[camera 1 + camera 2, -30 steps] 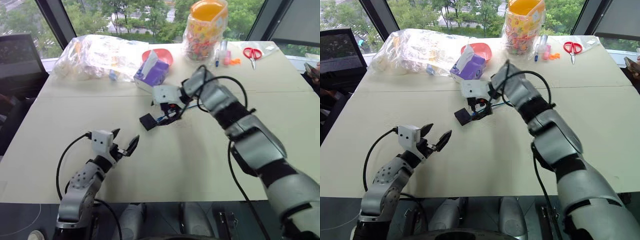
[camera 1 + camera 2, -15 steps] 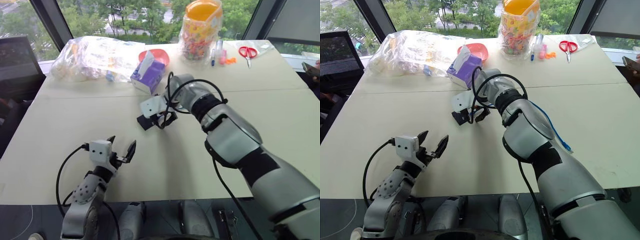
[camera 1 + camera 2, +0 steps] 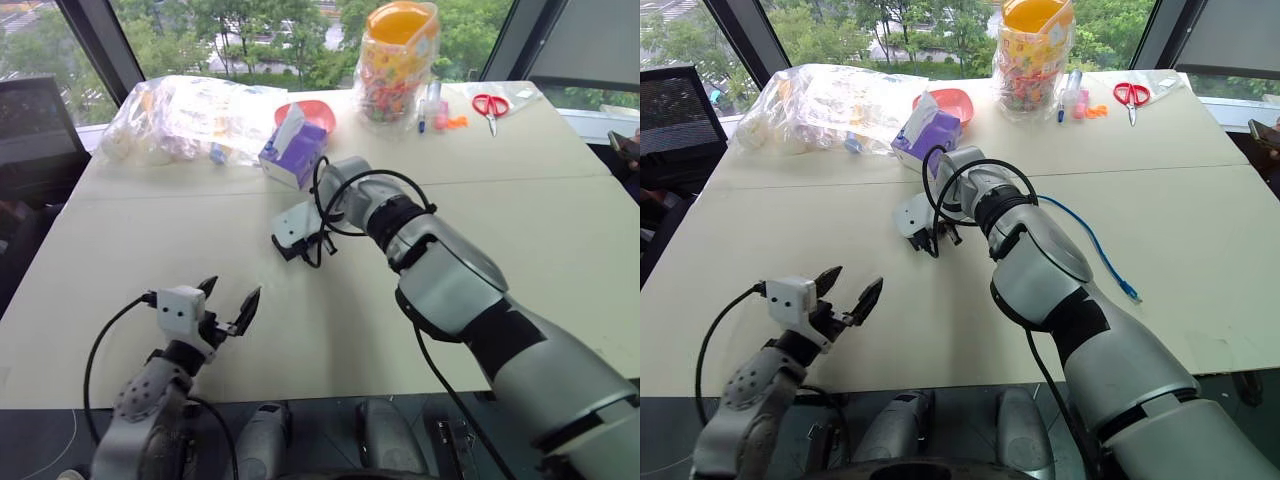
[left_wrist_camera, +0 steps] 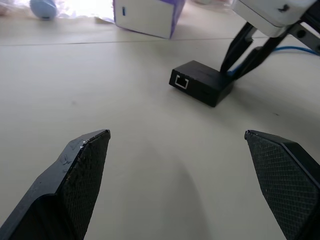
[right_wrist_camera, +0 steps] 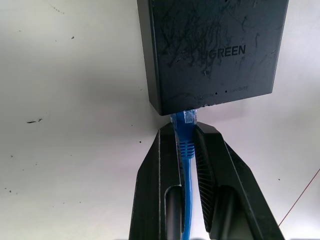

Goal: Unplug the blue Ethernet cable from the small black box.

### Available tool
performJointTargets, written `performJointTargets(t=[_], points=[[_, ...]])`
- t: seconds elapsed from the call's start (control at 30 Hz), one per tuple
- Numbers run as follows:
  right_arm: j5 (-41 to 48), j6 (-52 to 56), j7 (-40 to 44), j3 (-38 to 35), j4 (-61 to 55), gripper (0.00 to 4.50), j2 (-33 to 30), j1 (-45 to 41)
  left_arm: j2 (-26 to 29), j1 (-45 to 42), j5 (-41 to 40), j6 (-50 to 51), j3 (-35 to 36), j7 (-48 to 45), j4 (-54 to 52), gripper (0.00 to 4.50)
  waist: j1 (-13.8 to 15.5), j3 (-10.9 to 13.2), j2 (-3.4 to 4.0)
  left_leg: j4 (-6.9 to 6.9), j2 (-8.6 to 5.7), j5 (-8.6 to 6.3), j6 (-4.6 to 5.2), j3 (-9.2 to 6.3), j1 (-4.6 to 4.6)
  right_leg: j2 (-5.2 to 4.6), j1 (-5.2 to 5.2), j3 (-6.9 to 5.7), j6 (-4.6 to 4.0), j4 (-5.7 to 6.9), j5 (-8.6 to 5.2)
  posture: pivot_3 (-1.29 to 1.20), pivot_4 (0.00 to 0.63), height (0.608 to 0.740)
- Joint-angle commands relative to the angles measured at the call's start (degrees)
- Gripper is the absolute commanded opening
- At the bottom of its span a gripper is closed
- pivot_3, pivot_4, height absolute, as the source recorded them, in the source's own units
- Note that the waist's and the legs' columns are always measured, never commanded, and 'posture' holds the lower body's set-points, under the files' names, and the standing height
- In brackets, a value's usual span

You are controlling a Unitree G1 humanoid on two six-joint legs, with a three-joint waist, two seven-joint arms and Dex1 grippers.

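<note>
The small black box (image 5: 215, 55) is lying flat and loose, so the robot's right gripper should raise it by the cable's boot (image 5: 186, 142) for the left gripper to clamp before pulling.
The small black box (image 5: 210, 50) lies flat on the pale table (image 3: 200, 230), mid-table. The blue Ethernet cable (image 5: 186, 147) is plugged into the box's right side. My right gripper (image 5: 185, 131) points steeply down and is shut on the cable's boot, right behind the plug. In the head view it sits at the box (image 3: 288, 246). The cord trails off to the right across the table (image 3: 1095, 250), ending in a loose plug (image 3: 1130, 293). My left gripper (image 3: 228, 303) hangs open near the table's front edge, well short of the box (image 4: 200, 82), nothing between its fingers.
A purple-and-white tissue box (image 3: 295, 150) stands just behind the black box. Farther back are a crumpled plastic bag (image 3: 190, 110), a red bowl (image 3: 322, 108), a jar of colourful bits (image 3: 395, 60), markers (image 3: 435, 100) and red scissors (image 3: 490, 103).
My right gripper has come down onto the box's plug end and shut on the blue cable. My left gripper has drawn back toward the front-left edge, still open.
</note>
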Motion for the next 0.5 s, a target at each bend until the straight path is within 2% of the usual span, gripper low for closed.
performJointTargets(t=[0.03, 0.1, 0.23, 0.33, 0.4, 0.5], points=[[1.1, -3.3, -5.46, -2.62, -0.91, 0.08, -2.05, 1.36, 2.53, -5.05, -3.53, 1.82, 4.66, -0.74, -0.47, 4.5, 0.15, 0.0, 0.0, 0.0, 0.0, 0.01, -0.01, -0.01, 0.01, 0.01, 0.0, 0.0, -0.01, 0.0, 0.0, 0.0, 0.15, 0.74], [1.37, -7.57, -10.54, -3.63, -2.21, 0.08, -3.88, 2.51, 2.73, -7.74, -4.38, 2.89, 4.74, -0.61, 0.59, 4.5, 0.23, 0.0, 0.0, 0.01, 0.0, 0.09, -0.08, -0.03, 0.01, 0.02, 0.03, -0.01, -0.04, 0.0, 0.03, 0.0, 0.15, 0.74], [-7.77, -15.15, -33.61, 2.38, -7.47, 0.08, -12.1, 7.04, 2.03, -14.48, -9.01, 7.44, 4.09, -0.6, 1.99, 4.5, 0.51, 0.01, -0.03, 0.04, -0.03, 0.2, -0.24, -0.02, -0.18, 0.01, -0.12, 0.03, 0.13, -0.02, 0.13, 0.0, 0.15, 0.74], [-9.35, -16.56, -42.53, 2.03, -14.49, 0.08, -17.37, 13.71, 2.22, -18.06, -12.93, 11.38, 3.61, -1.54, 2.42, 4.5, 0.47, -0.02, -0.07, 0.01, -0.04, 0.27, -0.35, -0.02, -0.44, -0.01, -0.39, 0.05, 0.15, 0.0, 0.15, 0.0, 0.15, 0.74], [-12.44, -13.39, -50.33, 0.24, -30.9, 0.08, -22.89, 24.32, 3.81, -21.28, -14.43, 13.93, 2.44, -4.17, 4.36, 4.5, 0.4, -0.03, -0.09, -0.03, -0.03, 0.26, -0.35, 0.01, -0.43, -0.01, -0.38, 0.05, 0.15, -0.02, 0.15, 0.0, 0.15, 0.74], [-13.74, -9.43, -56.63, -4.26, -49.31, 0.08, -26.39, 36.06, 5.51, -24.63, -15.6, 16.0, 1.84, -6.93, 7.03, 4.5, 0.0, -0.05, -0.06, -0.04, -0.03, 0.26, -0.34, 0.04, -0.44, -0.01, -0.42, 0.09, 0.2, 0.01, 0.11, 0.0, 0.15, 0.74]])
